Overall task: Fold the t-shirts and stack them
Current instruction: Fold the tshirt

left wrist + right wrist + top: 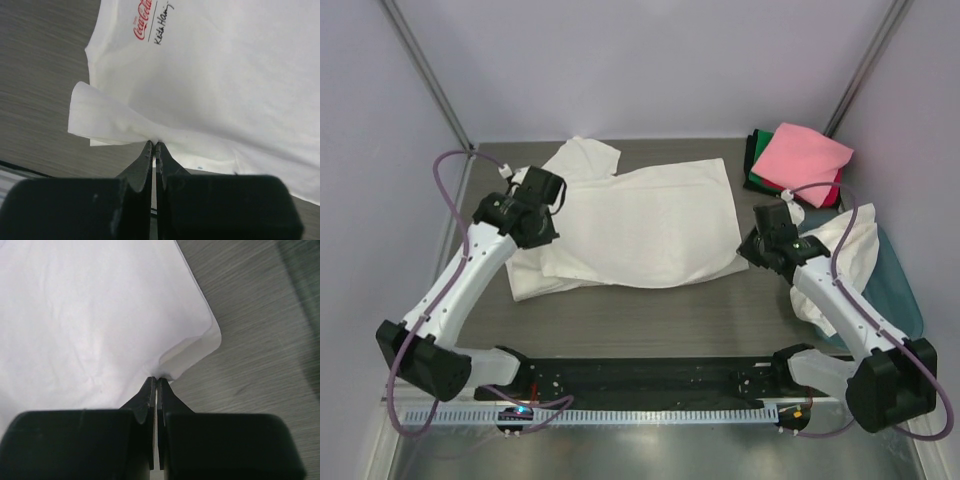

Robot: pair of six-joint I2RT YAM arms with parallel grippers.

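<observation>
My left gripper continues to go over the red chest mark [142,20] and lets go of the fold there, as both my grippers are holding the t-shirt's near side [645,284] by its ends.
A cream-white t-shirt [645,225] lies spread flat across the middle of the table. In the left wrist view it shows a small red chest mark [142,21]. My left gripper [545,225] is shut on the shirt's left edge; its tips [155,144] pinch a fold of cloth beside a sleeve. At the shirt's near right corner my right gripper [750,255] is shut, its tips [156,379] nipping the cloth. Folded t-shirts are stacked at the back right, a pink one [802,158] on top of green [760,183], black and red layers.
A teal plastic tub [898,290] stands at the right edge with another cream-white shirt [850,245] draped in it, just behind my right arm. Slanted frame posts rise at both back corners. The arms' black base rail [640,380] runs along the near edge.
</observation>
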